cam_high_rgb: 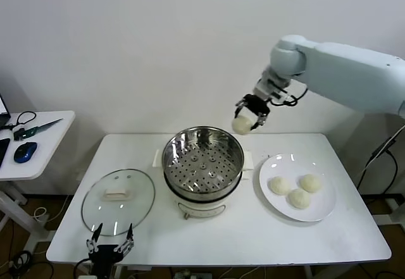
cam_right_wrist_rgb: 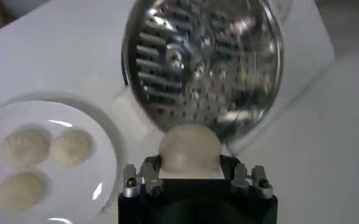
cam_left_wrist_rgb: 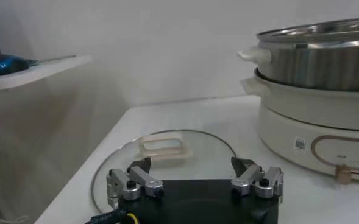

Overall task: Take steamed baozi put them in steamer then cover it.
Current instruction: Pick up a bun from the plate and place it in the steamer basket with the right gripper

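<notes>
The baozi (cam_high_rgb: pixel 241 124) hangs over the steamer's rim and the tray is empty, so the robot's right gripper continues to go to the tray's far side (cam_high_rgb: pixel 202 147), then moves down and lets go there.
My right gripper (cam_high_rgb: pixel 248 119) is shut on one cream-white baozi (cam_high_rgb: pixel 242 124) and holds it in the air above the far right rim of the steamer (cam_high_rgb: pixel 203 165). In the right wrist view the baozi (cam_right_wrist_rgb: pixel 190 150) sits between the jaws, at the steamer's rim. Three more baozi (cam_high_rgb: pixel 297 190) lie on the white plate (cam_high_rgb: pixel 324 210). The glass cover (cam_high_rgb: pixel 118 198) with its white handle (cam_high_rgb: pixel 119 195) lies flat on the table left of the steamer. My left gripper (cam_high_rgb: pixel 110 241) is open and empty, low at the table's front edge, just before the cover (cam_left_wrist_rgb: pixel 167 159).
The white table (cam_high_rgb: pixel 253 241) carries everything. A white side table (cam_high_rgb: pixel 38 146) at the far left holds a blue mouse (cam_high_rgb: pixel 24 152) and a tool. The steamer's white base (cam_left_wrist_rgb: pixel 313 131) stands close to the left gripper.
</notes>
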You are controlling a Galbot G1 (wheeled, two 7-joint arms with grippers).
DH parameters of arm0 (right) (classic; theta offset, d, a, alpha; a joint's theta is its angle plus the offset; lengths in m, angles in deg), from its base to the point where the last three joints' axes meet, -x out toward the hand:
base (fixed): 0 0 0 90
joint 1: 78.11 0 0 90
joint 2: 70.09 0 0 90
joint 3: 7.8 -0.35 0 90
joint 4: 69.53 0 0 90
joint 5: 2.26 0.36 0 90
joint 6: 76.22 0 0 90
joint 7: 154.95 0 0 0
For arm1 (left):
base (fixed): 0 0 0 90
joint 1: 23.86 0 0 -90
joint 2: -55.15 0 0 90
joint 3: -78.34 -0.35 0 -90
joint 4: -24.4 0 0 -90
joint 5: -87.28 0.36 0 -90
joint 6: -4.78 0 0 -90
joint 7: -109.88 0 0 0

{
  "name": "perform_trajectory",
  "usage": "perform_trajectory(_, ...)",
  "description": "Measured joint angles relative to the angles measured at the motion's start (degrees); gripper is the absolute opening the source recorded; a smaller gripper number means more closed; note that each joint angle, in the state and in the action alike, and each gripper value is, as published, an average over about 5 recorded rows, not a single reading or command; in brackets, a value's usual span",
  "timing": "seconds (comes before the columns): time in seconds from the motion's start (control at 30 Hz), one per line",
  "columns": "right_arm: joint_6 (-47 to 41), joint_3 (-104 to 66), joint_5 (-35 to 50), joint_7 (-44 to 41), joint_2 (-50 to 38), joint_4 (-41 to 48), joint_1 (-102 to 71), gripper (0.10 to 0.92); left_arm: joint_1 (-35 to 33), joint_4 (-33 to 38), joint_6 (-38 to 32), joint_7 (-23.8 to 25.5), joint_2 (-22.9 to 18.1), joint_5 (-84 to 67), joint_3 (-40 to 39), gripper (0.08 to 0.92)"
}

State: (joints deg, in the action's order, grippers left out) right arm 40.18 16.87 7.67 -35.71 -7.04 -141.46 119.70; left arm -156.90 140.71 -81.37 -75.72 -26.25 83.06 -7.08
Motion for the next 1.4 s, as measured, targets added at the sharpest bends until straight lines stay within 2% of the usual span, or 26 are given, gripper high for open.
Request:
perform_trajectory(0.17,5.5,-1.0,-6.7,2.1,4.8,2.7,-3.4,0.653,0.1,0.0,-0.3,-0.2,-0.3,0.2,0.0,0.823)
perform_trajectory(0.57,13.5,-6.9,-19.8,5.4,13.9,16.9,-14.3,0.653,0.1,-0.4,-1.0,-0.6,-0.4,0.2,0.1,0.823)
perform_trajectory(1.17,17.9,-12.4,-26.7,6.6,21.0,30.5,-22.3,0.655,0.6,-1.0,-1.3,-0.8,-1.0,0.4,-0.5,0.823)
perform_trajectory(1.27,18.2,-12.3,-26.3,6.5,21.1,31.1,-22.4,0.695,0.6,-1.0,-1.3,-0.9,-1.0,0.4,-0.5,0.823)
perform_trajectory(1.4,18.3,-11.5,-24.3,6.3,20.9,30.7,-21.6,0.788,0.4,-0.8,-1.3,-0.9,-1.2,0.5,-0.4,0.823)
